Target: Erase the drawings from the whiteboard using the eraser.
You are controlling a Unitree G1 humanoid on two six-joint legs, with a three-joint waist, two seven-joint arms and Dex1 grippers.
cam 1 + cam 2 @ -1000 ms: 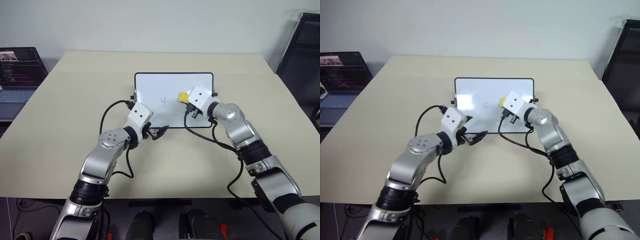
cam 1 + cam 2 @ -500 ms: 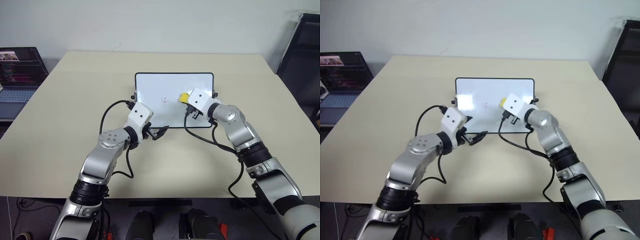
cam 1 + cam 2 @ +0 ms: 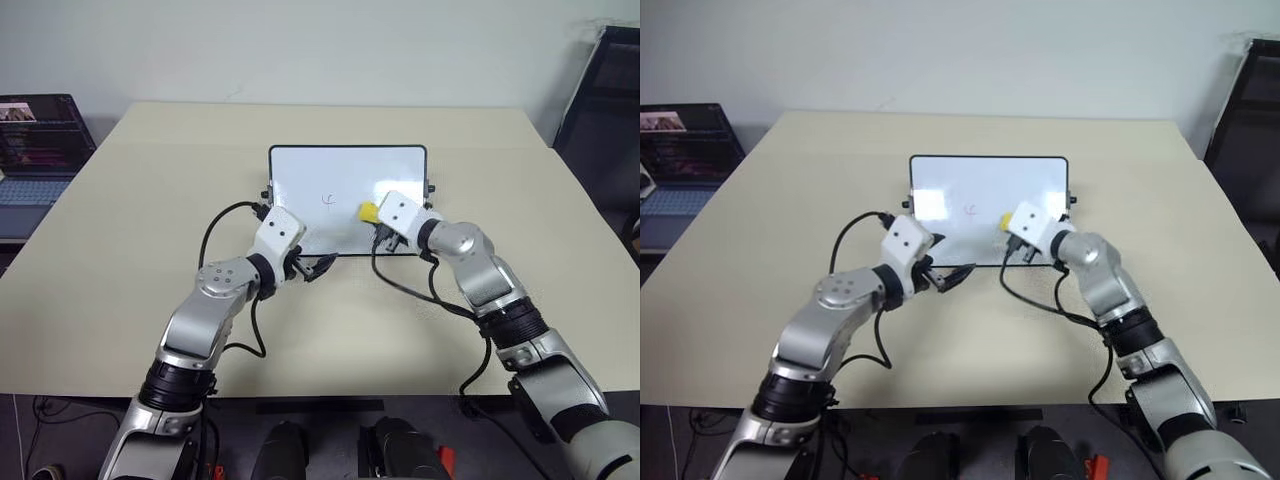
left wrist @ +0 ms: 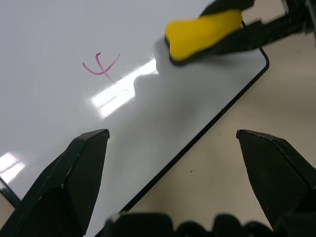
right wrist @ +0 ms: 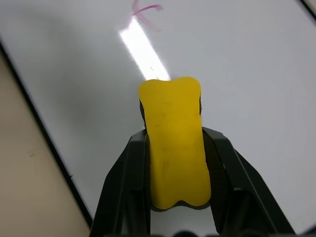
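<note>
The pinkish squiggle is past the yellow eraser's tip [image 3: 366, 212], so next my right gripper wipes the eraser back over the board's middle [image 3: 329, 199] to rub the squiggle off.
The whiteboard [image 3: 310, 180] lies flat on the table, black-framed, a bright glare patch on it. One drawing [image 3: 327, 199], a thin pinkish squiggle [image 4: 101, 65], sits near its middle. The yellow eraser [image 3: 368, 211] rests on the board to the right of that mark, and my right gripper [image 3: 373, 215] is shut on it. In the right wrist view the two black fingers clamp the eraser [image 5: 174, 138] from both sides, with the drawing [image 5: 145, 12] beyond its tip. My left gripper [image 3: 322, 266] hovers open over the board's near edge, nothing between its fingers [image 4: 84, 163].
The beige table [image 3: 150, 200] stretches wide around the board. An open laptop [image 3: 35, 140] stands off its left side and a dark chair [image 3: 600, 90] is at the back right. Black cables loop from both wrists.
My right gripper has slid the eraser a little toward the board's near edge. The left arm has stayed where it was.
</note>
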